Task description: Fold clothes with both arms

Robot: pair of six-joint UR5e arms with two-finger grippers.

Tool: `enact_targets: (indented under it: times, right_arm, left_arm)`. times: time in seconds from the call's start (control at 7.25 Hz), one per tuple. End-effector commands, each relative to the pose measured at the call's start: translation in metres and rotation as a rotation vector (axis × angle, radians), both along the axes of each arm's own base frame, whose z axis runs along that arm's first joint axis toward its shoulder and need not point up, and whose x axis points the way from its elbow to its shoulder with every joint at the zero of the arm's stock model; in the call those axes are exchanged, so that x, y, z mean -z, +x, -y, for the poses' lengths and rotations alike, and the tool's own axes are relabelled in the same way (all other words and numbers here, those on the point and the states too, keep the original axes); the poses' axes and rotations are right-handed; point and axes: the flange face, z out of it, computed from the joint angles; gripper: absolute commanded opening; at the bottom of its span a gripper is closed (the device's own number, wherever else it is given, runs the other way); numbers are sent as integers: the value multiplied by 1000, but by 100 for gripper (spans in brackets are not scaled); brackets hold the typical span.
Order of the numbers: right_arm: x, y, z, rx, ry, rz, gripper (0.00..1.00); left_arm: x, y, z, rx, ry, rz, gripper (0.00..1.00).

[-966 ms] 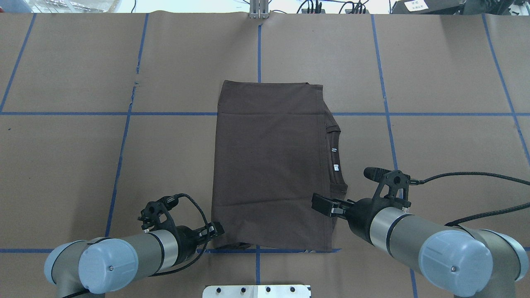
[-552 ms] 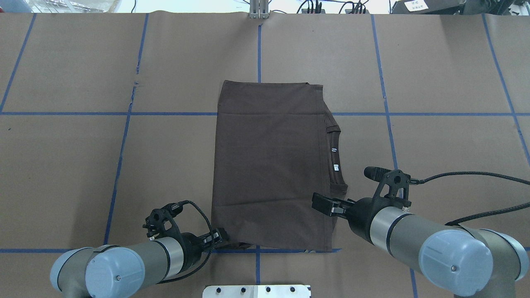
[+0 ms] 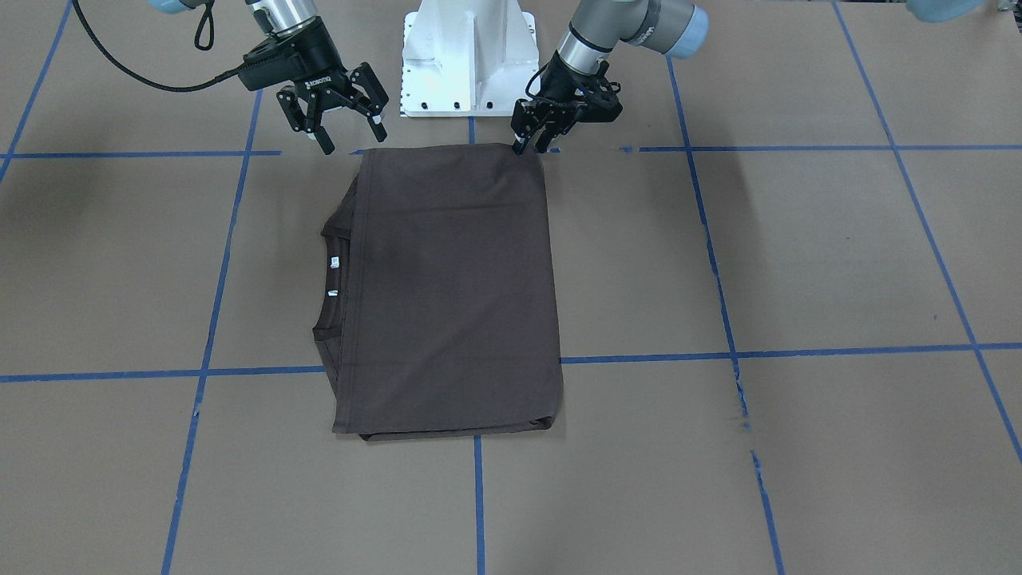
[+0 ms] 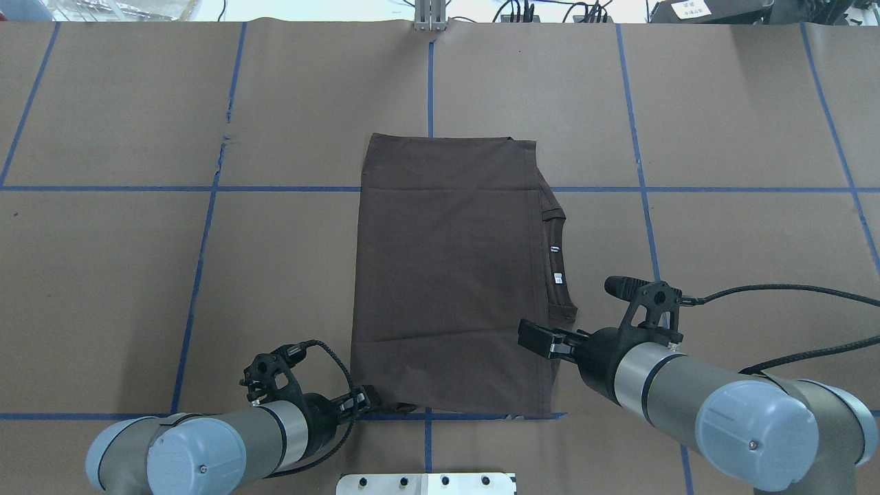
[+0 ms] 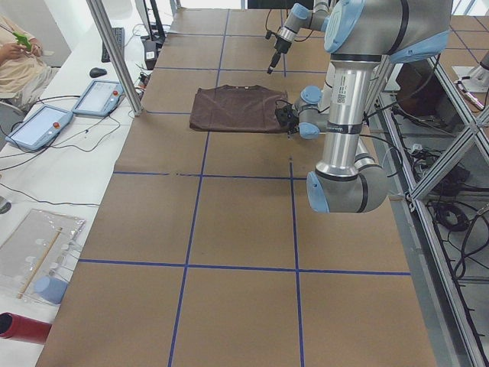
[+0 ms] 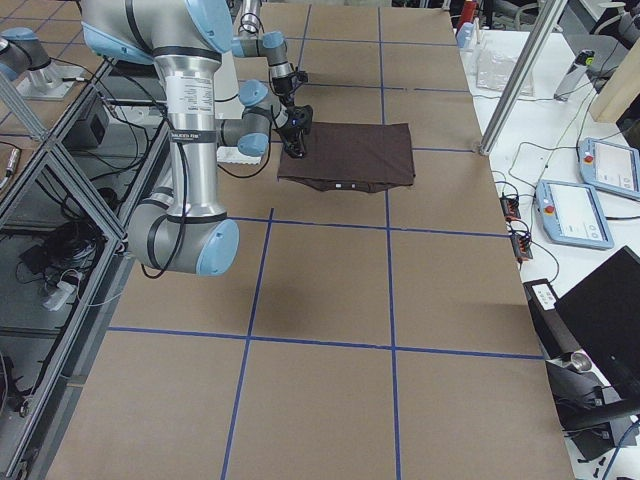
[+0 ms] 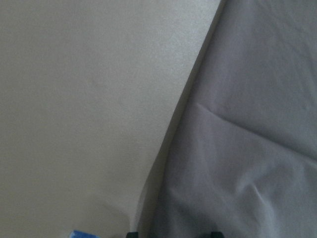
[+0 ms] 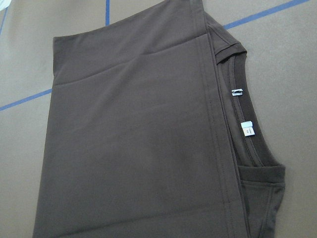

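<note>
The dark brown T-shirt's far edge (image 3: 445,431) is lying loose on brown paper (image 3: 412,461), so it should drag toward the pedestal when the robot pulls the T-shirt's near edge up.
The dark brown T-shirt (image 4: 447,275) lies folded into a flat rectangle mid-table, its ribbed collar (image 4: 560,261) and white neck tags (image 8: 246,129) showing along its right edge. My left gripper (image 4: 371,397) is low at the shirt's near-left corner (image 3: 519,150). It is open, and the left wrist view shows the cloth edge (image 7: 168,163) running between its fingertips. My right gripper (image 3: 351,134) hangs wide open just above the near-right corner, holding nothing. The right wrist view looks down on the shirt (image 8: 138,148).
Brown paper with blue tape lines (image 4: 199,275) covers the table. The white base pedestal (image 3: 467,56) stands right behind the shirt's near edge. Beyond the table's far edge are a metal post (image 5: 114,53), control tablets (image 5: 38,126) and a seated person (image 5: 19,46).
My left gripper has dropped and slid nearer to me and slightly right, onto the shirt's near-left corner. The right arm and the shirt have not moved.
</note>
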Motion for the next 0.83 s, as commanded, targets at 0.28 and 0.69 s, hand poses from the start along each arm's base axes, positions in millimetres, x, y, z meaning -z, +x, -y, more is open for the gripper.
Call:
enact_targets:
  times: [0.28, 0.69]
  right_arm:
    - [-1, 0, 0, 0, -1, -3, 100]
    - [-1, 0, 0, 0, -1, -3, 100]
  left_arm:
    - [0, 4, 1, 14, 6, 3, 58]
    - [3, 6, 1, 16, 5, -1, 36]
